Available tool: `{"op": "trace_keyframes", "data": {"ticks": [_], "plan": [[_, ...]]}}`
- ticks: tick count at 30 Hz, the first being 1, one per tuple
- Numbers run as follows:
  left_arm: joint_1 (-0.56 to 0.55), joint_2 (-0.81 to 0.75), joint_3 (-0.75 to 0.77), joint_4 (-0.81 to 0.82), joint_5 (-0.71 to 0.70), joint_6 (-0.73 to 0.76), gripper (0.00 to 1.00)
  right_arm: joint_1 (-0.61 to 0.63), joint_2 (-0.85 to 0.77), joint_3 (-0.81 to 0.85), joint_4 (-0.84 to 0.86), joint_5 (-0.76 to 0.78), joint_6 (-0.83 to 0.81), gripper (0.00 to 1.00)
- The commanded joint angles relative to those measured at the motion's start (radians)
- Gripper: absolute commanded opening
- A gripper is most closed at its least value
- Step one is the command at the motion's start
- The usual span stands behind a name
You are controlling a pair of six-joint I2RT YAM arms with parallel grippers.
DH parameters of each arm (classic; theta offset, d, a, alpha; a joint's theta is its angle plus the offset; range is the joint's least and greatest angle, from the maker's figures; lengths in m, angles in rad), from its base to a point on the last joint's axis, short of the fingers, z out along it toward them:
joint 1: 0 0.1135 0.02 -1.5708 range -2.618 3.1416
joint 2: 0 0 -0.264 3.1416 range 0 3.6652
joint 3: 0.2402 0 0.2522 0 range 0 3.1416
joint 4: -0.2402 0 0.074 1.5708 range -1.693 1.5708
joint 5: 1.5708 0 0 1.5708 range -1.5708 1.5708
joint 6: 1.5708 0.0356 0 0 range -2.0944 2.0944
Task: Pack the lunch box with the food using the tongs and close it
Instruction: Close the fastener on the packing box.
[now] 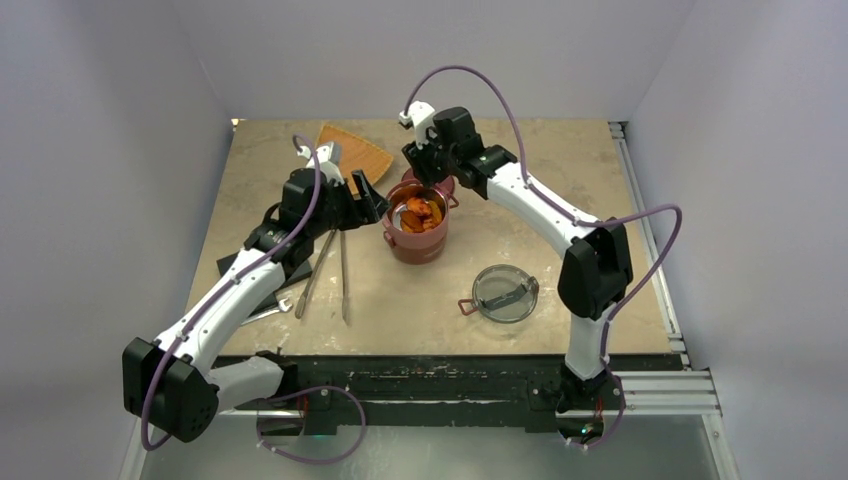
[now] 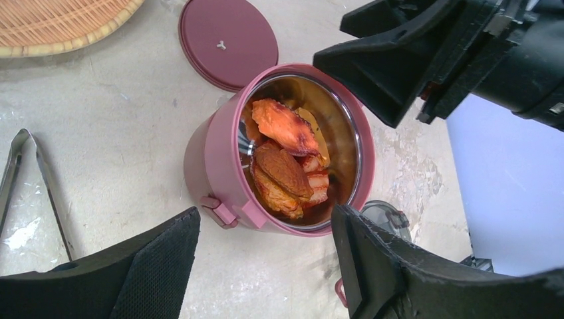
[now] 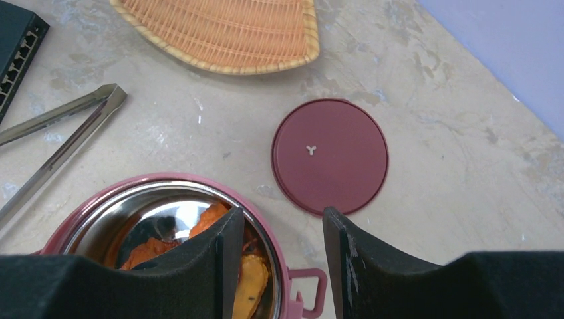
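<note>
The lunch box's side handle (image 1: 454,202) faces away from the clear lid, so the robot's right gripper should first pinch the lunch box's far rim (image 3: 273,242) and turn the lunch box.
The dark-red lunch box (image 1: 412,248) stands open mid-table, its steel-lined bowl (image 2: 213,153) holding the food (image 2: 286,173), orange, red and brown pieces. My left gripper (image 2: 266,222) hangs open just left of the box, with nothing between its fingers. My right gripper (image 3: 281,219) is open above the far rim (image 3: 153,178); one finger is over the bowl, the other outside the side handle. The tongs (image 1: 343,270) lie flat on the table left of the box, held by neither gripper. A flat dark-red lid (image 3: 329,154) lies behind the box. The smoky clear lid (image 1: 505,292) rests to the front right.
An orange woven tray (image 1: 358,152) sits at the back left, with no food on the part I see. A black box (image 3: 16,53) is at the left edge. A small silver tool (image 1: 268,311) lies near the left arm. White walls close in three sides.
</note>
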State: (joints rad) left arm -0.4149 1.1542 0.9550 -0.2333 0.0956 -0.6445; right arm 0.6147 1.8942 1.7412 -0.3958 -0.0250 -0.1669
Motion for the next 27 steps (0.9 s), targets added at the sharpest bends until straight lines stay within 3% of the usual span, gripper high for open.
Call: {"op": "trace_keyframes", "data": {"ticks": [1, 27], "plan": [[-0.002, -0.030, -0.002, 0.010, -0.002, -0.010, 0.72, -0.004, 0.025, 0.068, 0.014, -0.068, -0.051, 0.51], [-0.001, -0.052, -0.008, -0.004, -0.012, -0.007, 0.72, -0.036, 0.093, 0.042, 0.010, -0.127, -0.069, 0.40]]}}
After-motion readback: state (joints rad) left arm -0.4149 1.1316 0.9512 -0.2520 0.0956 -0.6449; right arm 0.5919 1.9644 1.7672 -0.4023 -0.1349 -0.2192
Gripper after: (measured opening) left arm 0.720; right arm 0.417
